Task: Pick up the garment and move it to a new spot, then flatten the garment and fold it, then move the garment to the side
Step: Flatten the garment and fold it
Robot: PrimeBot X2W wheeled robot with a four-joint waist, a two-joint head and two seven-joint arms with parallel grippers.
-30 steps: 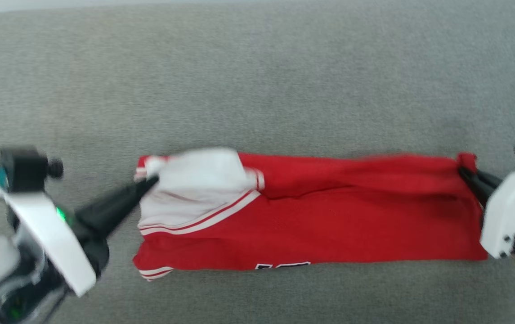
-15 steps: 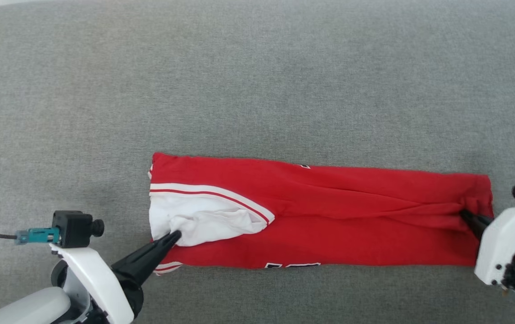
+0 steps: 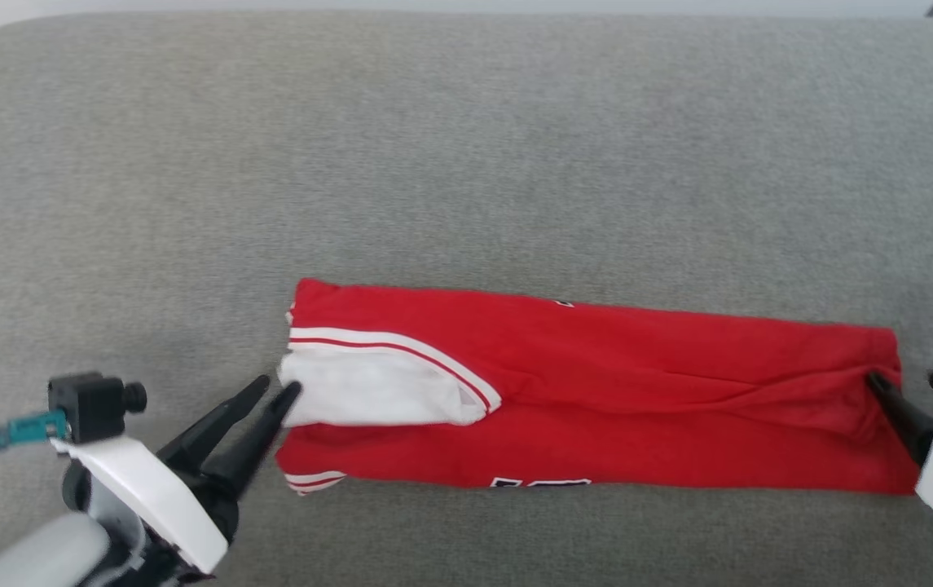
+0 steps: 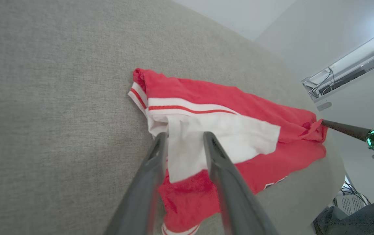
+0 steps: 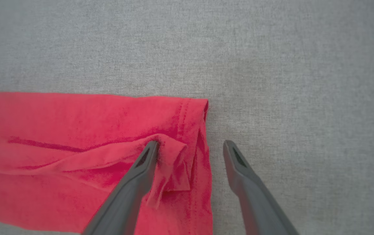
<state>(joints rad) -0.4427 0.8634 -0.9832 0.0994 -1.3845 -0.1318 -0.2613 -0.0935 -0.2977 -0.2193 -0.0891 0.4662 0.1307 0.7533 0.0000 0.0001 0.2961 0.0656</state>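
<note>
I expect the garment (image 3: 619,391) to show large black lettering from its bottom side when I fold it over, because black lettering (image 3: 541,483) is peeking out at its near edge.
The garment (image 3: 596,408) lies on the grey fabric surface (image 3: 466,163), folded into a long red strip with a white sleeve (image 3: 368,391) on top at its left end. Black lettering peeks out at its near edge. My left gripper (image 3: 277,385) is open at the sleeve's left edge. In the left wrist view the white sleeve (image 4: 235,137) lies slack between that gripper's (image 4: 183,137) spread fingers. My right gripper (image 3: 904,377) is open at the right end. In the right wrist view one of the right gripper's (image 5: 190,143) fingers (image 5: 147,156) rests on a bunched hem fold (image 5: 173,163), the other on bare fabric.
The grey surface reaches to a rounded far edge (image 3: 189,20) and stretches wide behind and in front of the garment. Beyond the edge, the left wrist view shows a white unit with cables (image 4: 343,78) and some grey-blue cloth (image 4: 356,218) low at the right.
Both grippers have opened and let go, the left of the white sleeve and the right of the red hem. The sleeve now lies flatter. The camera has shifted slightly.
</note>
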